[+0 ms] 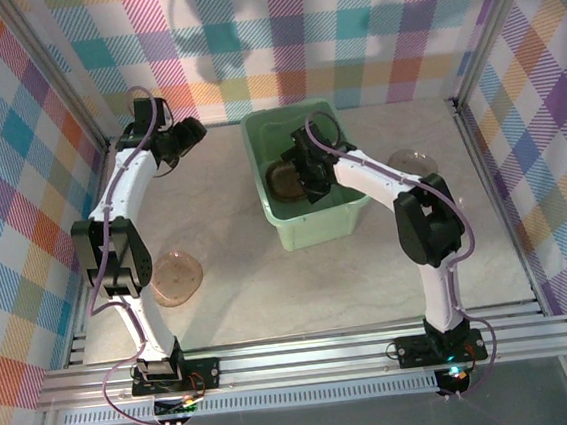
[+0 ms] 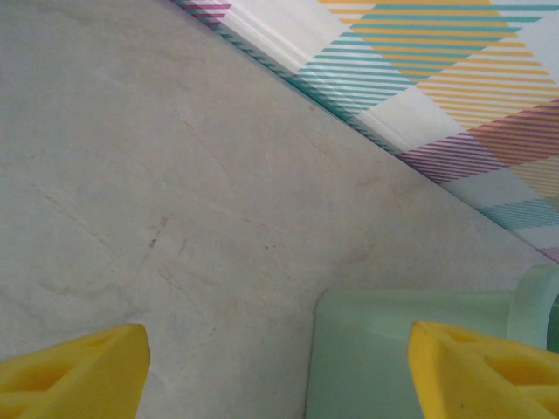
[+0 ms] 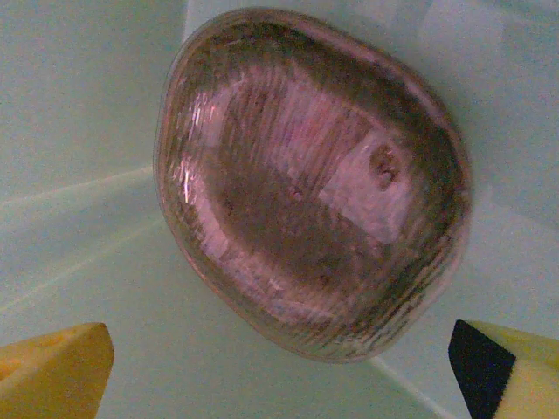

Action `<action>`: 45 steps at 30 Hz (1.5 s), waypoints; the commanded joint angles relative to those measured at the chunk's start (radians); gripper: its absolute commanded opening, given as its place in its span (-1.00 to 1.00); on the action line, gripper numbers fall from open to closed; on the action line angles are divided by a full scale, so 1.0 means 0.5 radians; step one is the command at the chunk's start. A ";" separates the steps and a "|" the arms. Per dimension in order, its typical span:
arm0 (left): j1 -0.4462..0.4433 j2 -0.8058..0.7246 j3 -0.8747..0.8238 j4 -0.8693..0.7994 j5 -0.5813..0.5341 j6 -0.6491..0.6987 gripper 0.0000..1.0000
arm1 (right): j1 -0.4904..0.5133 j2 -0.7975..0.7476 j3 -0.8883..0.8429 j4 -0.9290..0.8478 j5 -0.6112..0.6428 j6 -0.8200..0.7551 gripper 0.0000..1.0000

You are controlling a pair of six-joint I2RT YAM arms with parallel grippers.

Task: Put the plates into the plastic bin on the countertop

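Note:
The front plate (image 1: 176, 279) sits by itself with an open way to it. My left gripper should keep moving there until its fingers are on both sides of the plate's rim (image 1: 192, 257).
The plastic bin (image 1: 314, 228), mint green, stands at the back middle of the countertop (image 1: 271, 289). A stack of smoky-brown plates (image 1: 282, 179) lies on its floor. My right gripper (image 1: 308, 182) reaches down into the bin just beside that stack. In the right wrist view the stack of plates (image 3: 310, 183) rests free on the bin floor (image 3: 96, 105), beyond my right gripper (image 3: 279, 384), which is open and holds nothing. My left gripper (image 1: 193, 133) hovers open at the back left, left of the bin. Its wrist view shows the left gripper (image 2: 279, 384) over the bare countertop (image 2: 175, 175) and a bin corner (image 2: 393, 349).
One plate (image 1: 176, 277) lies on the countertop at the front left, next to the left arm. Another plate (image 1: 411, 161) lies right of the bin. Plaid walls (image 1: 346, 26) close in the back and both sides, with metal rails along the near edge.

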 commanded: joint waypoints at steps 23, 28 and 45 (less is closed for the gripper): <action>0.232 -0.924 -1.058 -1.117 -0.489 -0.135 0.58 | -0.052 -0.353 -0.196 0.526 -0.355 -0.983 0.98; 0.232 -0.948 -1.227 -1.124 -0.471 -0.213 0.60 | -0.058 -0.379 -0.212 0.579 -0.392 -1.047 0.99; -0.037 -0.368 -1.141 -0.808 -0.211 -0.142 0.43 | -0.132 -0.528 -0.387 0.524 -0.437 -0.999 0.98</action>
